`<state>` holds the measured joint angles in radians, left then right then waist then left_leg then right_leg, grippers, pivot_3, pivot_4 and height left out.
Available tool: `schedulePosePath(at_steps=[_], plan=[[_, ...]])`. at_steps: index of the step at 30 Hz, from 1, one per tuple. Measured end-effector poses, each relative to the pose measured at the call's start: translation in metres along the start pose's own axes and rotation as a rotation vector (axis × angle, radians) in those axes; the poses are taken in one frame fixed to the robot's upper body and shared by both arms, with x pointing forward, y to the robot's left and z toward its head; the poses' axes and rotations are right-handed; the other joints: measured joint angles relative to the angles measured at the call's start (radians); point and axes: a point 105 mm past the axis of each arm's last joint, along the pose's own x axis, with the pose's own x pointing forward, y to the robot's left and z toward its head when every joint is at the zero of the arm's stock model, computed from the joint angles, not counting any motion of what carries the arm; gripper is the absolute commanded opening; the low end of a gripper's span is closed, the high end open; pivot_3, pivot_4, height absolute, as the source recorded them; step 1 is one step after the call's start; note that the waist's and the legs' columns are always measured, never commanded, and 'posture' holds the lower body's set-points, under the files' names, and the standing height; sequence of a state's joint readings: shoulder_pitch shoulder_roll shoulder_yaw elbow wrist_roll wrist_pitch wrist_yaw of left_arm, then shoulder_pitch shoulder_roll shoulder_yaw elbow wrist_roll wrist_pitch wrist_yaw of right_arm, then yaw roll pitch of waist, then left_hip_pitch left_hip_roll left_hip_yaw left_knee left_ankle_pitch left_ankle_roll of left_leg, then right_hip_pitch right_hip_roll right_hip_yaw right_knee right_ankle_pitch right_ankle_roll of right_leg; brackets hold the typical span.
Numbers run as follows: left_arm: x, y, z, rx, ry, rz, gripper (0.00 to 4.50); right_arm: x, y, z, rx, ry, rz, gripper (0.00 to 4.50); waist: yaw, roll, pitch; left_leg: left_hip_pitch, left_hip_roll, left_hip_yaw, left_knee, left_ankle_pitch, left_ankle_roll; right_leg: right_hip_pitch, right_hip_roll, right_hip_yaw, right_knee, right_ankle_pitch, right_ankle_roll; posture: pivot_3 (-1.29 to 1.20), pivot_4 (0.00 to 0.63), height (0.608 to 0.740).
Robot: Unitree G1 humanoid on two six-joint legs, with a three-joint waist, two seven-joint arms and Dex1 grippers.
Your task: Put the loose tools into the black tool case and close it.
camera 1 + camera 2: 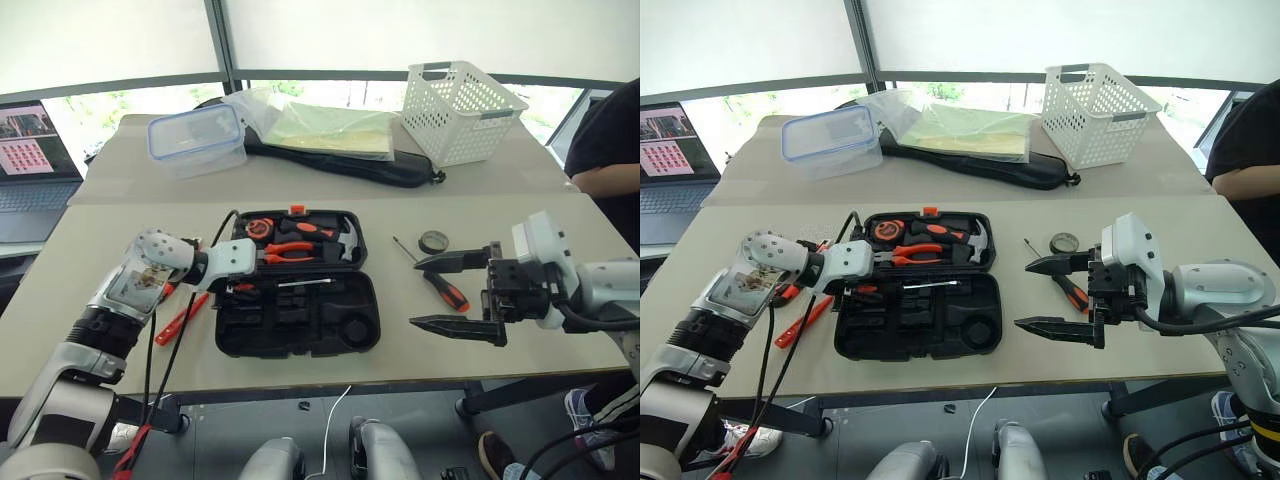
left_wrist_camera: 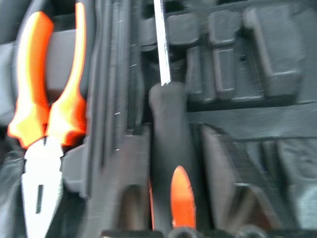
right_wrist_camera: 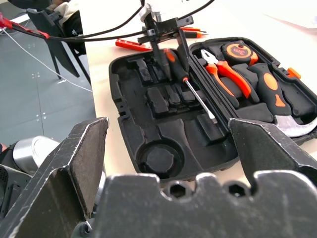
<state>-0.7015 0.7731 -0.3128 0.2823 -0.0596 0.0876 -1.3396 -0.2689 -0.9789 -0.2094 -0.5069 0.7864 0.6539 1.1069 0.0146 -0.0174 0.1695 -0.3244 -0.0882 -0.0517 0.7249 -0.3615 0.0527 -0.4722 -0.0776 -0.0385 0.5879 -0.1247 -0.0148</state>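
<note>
The black-and-orange screwdriver will stay at rest when I move my left gripper away, with its shaft in a narrow gap [image 2: 243,59] that runs between the case's raised blocks.
The black tool case [image 1: 300,332] lies open in the middle of the table. Its far half holds orange-handled pliers [image 1: 292,252], a hammer and a tape measure. An orange-and-black screwdriver [image 3: 174,63] lies in the near half along the hinge. My left gripper [image 3: 172,64] stands open astride its handle, one finger close against it. To the right of the case lie a second screwdriver [image 1: 447,290] and a small dark tape roll [image 1: 434,241]. My right gripper [image 1: 416,292] hovers wide open high above the table, pointing towards the case. Orange loose tools [image 1: 182,318] lie left of the case.
At the back stand a white basket [image 1: 460,110], a clear lidded box [image 1: 195,135] and a long black bag [image 1: 400,172] under a plastic sleeve. A laptop [image 1: 30,160] sits far left. A person's arm [image 1: 610,150] is at the right edge. Cables hang by my left arm.
</note>
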Motion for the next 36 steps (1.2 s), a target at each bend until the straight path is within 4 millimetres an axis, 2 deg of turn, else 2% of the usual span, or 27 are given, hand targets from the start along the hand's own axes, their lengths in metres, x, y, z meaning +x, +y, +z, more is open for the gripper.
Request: schedulePosePath(at_steps=[2, 4, 7, 11, 19, 21, 30, 36], plan=[[-0.004, 0.003, 0.007, -0.011, -0.032, 0.017, 3.9, 0.001, 0.001, 0.001, 0.001, -0.007, 0.008, 4.5, 0.0, 0.0, 0.0, -0.001, 0.0, -0.001, 0.002, 0.0, 0.0, 0.0, 0.0, -0.001, 0.001, 0.0, 0.0, 0.0, 0.15, 0.74], [-0.007, 0.005, 0.013, -0.011, -0.051, 0.029, 4.47, 0.001, 0.002, 0.001, 0.005, -0.011, 0.014, 4.5, 0.0, 0.0, 0.0, -0.001, 0.0, -0.001, 0.003, 0.0, 0.001, 0.0, 0.0, 0.0, 0.001, 0.0, 0.0, 0.0, 0.15, 0.74], [-0.011, 0.009, 0.018, 0.002, -0.063, 0.044, 4.47, 0.002, 0.002, 0.001, 0.007, -0.01, 0.017, 4.5, -0.001, 0.0, 0.0, -0.001, 0.0, -0.001, 0.003, 0.0, 0.001, 0.0, 0.0, 0.0, 0.001, 0.0, 0.0, 0.0, 0.15, 0.74], [-0.008, 0.009, 0.019, 0.007, -0.068, 0.041, 3.51, 0.002, 0.002, 0.002, 0.003, -0.011, 0.021, 4.5, -0.001, 0.0, 0.0, -0.001, 0.0, -0.001, 0.003, 0.0, 0.001, 0.0, 0.0, 0.0, 0.0, 0.0, 0.0, 0.0, 0.15, 0.74], [0.005, 0.006, 0.011, 0.013, -0.055, 0.014, 0.58, 0.005, 0.002, 0.001, 0.008, -0.008, 0.031, 4.5, -0.001, 0.0, 0.0, -0.002, 0.0, -0.001, 0.003, 0.0, 0.001, 0.0, 0.0, -0.001, 0.0, 0.0, 0.0, 0.0, 0.15, 0.74], [0.006, 0.007, 0.012, 0.028, -0.059, 0.017, 0.05, 0.005, 0.002, 0.001, 0.008, -0.009, 0.03, 4.5, 0.0, 0.0, 0.0, -0.002, 0.0, -0.001, 0.003, 0.0, 0.001, 0.0, 0.0, -0.001, 0.0, 0.0, 0.0, 0.0, 0.15, 0.74], [0.007, 0.008, 0.011, 0.054, -0.043, 0.009, 0.05, 0.005, 0.004, -0.003, 0.026, -0.003, 0.022, 4.5, -0.001, 0.0, 0.0, -0.001, 0.0, -0.001, 0.003, 0.0, 0.001, 0.0, 0.0, 0.0, 0.001, 0.0, 0.0, 0.0, 0.15, 0.74], [0.011, 0.006, 0.012, 0.132, -0.011, -0.005, 0.05, 0.005, 0.003, -0.003, 0.027, -0.004, 0.013, 4.5, -0.001, 0.0, -0.001, -0.001, 0.0, -0.001, 0.003, -0.001, 0.001, 0.0, 0.0, 0.0, 0.001, 0.0, 0.0, 0.0, 0.15, 0.74]])
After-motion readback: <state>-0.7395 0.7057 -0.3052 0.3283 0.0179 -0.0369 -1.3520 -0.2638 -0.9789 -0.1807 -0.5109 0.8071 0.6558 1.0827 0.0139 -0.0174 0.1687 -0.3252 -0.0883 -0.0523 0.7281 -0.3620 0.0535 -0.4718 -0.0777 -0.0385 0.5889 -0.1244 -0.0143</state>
